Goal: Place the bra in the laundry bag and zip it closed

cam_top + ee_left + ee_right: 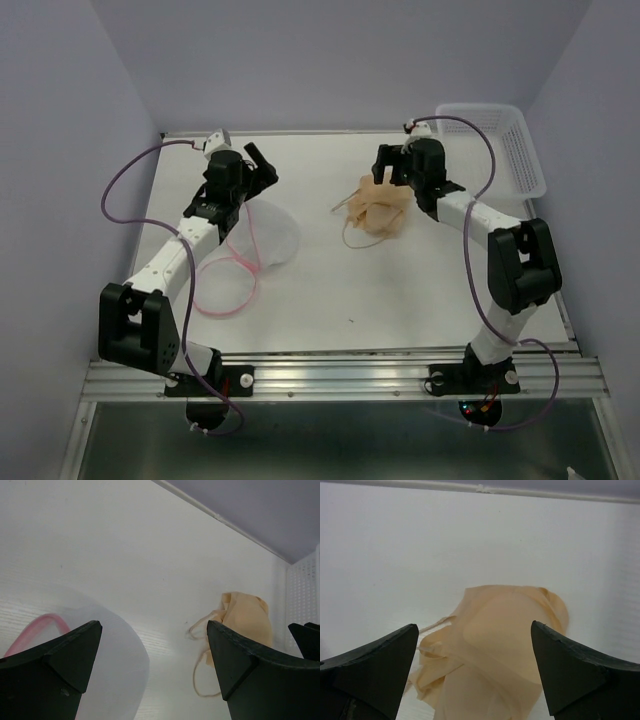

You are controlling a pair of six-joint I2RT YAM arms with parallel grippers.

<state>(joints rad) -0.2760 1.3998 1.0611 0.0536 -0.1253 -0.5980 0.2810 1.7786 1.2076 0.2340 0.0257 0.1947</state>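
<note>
The tan bra's far edge (504, 590) lies clear in front of the right gripper's open fingers, so the gripper keeps going toward the bra's far corner (363, 186) by the straps and closes there.
The tan bra (380, 210) lies bunched on the white table, right of centre, with thin straps trailing to its left. My right gripper (388, 165) is open at the bra's far end. In the right wrist view the bra (505, 640) sits between the spread fingers of the gripper (475, 626), which are not closed on it. The white mesh laundry bag (268, 235) lies open at the left, its pink zipper edging (235, 285) looping toward me. My left gripper (257, 165) is open and empty above the bag's far edge. The left wrist view shows that gripper (154, 626), the bag (105, 650) and the bra (247, 617).
A rigid white slotted basket (505, 140) stands at the table's back right corner, and it also shows in the left wrist view (302, 595). Purple walls close in the table on three sides. Bare table lies between the bag and the bra.
</note>
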